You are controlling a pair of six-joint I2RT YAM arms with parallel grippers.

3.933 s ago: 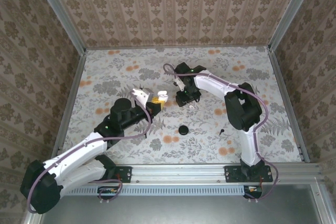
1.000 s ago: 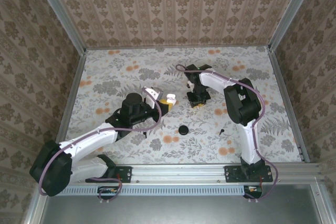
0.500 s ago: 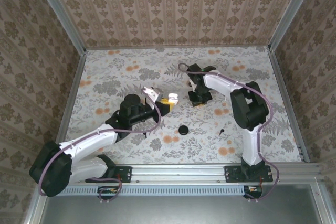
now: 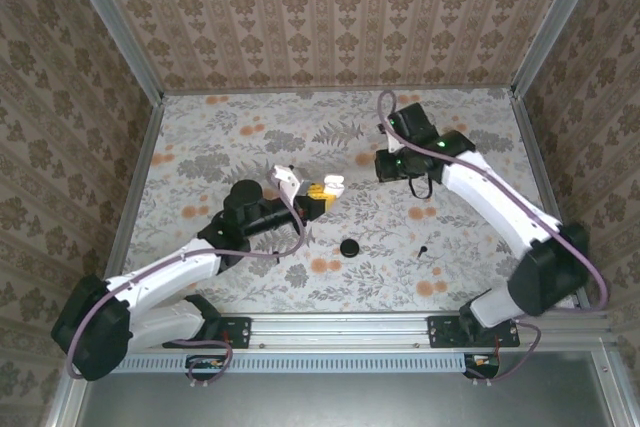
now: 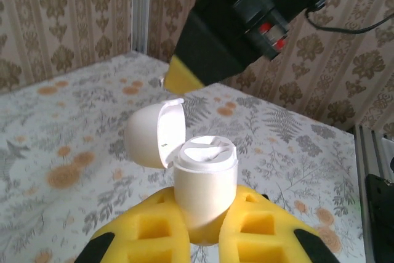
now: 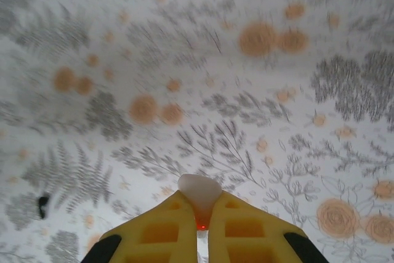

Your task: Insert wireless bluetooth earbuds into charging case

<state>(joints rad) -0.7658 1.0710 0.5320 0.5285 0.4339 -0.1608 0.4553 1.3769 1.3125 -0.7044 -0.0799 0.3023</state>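
The charging case's lid (image 5: 155, 132) hangs clear of the upturned wells, so the robot's right gripper should keep bringing the earbud over until it sits in the case's well (image 5: 206, 153).
My left gripper (image 4: 320, 193) is shut on the white charging case (image 5: 204, 183), held upright near the table's middle. Its lid (image 5: 154, 133) hangs open to the left, and the moulded wells on top look bare. In the right wrist view my right gripper (image 6: 199, 210) is shut on a small white earbud (image 6: 198, 193) with a red light at its base. That gripper (image 4: 386, 167) hangs in the air right of the case and looms dark above it (image 5: 246, 23). A tiny black stemmed piece (image 4: 424, 248) lies on the table, also seen from the right wrist (image 6: 42, 204).
A black round disc (image 4: 349, 247) lies on the floral tabletop (image 4: 250, 147) in front of the case. Metal rails and patterned walls (image 4: 330, 17) close in the table on three sides. Open tabletop lies at the back left and front right.
The right arm has lifted off the table and swung right and back with the white earbud. The left gripper has edged right with the open case.
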